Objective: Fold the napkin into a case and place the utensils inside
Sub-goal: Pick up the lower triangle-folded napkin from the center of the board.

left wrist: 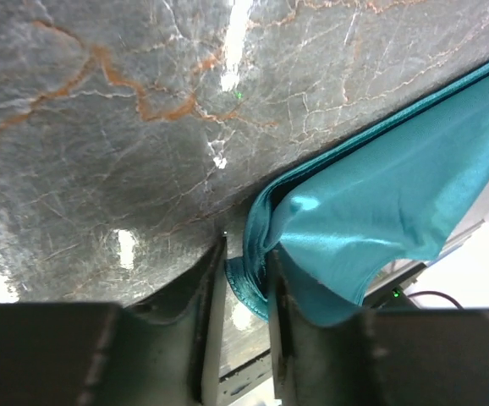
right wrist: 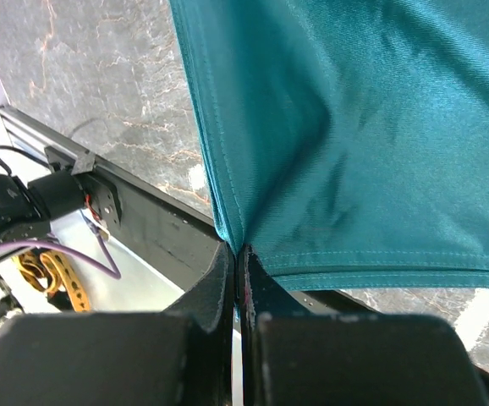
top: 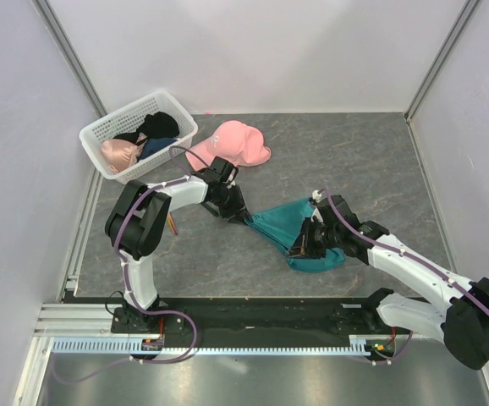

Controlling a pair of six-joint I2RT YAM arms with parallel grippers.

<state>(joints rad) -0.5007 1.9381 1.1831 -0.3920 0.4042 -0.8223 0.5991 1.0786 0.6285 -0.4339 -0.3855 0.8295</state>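
The napkin's edge [top: 266, 238] runs at an angle out to my left gripper, so my left gripper should bring that corner of the napkin in, straight beyond my right gripper, to make the napkin square.
The teal-green napkin [top: 288, 227] is held stretched between my two grippers at the middle of the table, and its lower right part bunches on the surface. My left gripper [top: 236, 210] is shut on its left corner. In the left wrist view the folded cloth [left wrist: 380, 203] is bunched between the fingers of the left gripper [left wrist: 244, 254]. My right gripper [top: 307, 240] is shut on the napkin's near edge, and the right wrist view shows the hem [right wrist: 354, 127] pinched at the tips of the right gripper [right wrist: 238, 249]. A thin orange utensil [top: 172, 223] peeks out beside the left arm. The fork is hidden.
A white plastic basket [top: 101, 135] with caps in it stands at the back left. A pink baseball cap [top: 232, 144] lies beside it, just behind the left wrist. The black mounting rail [top: 253, 309] runs along the near edge.
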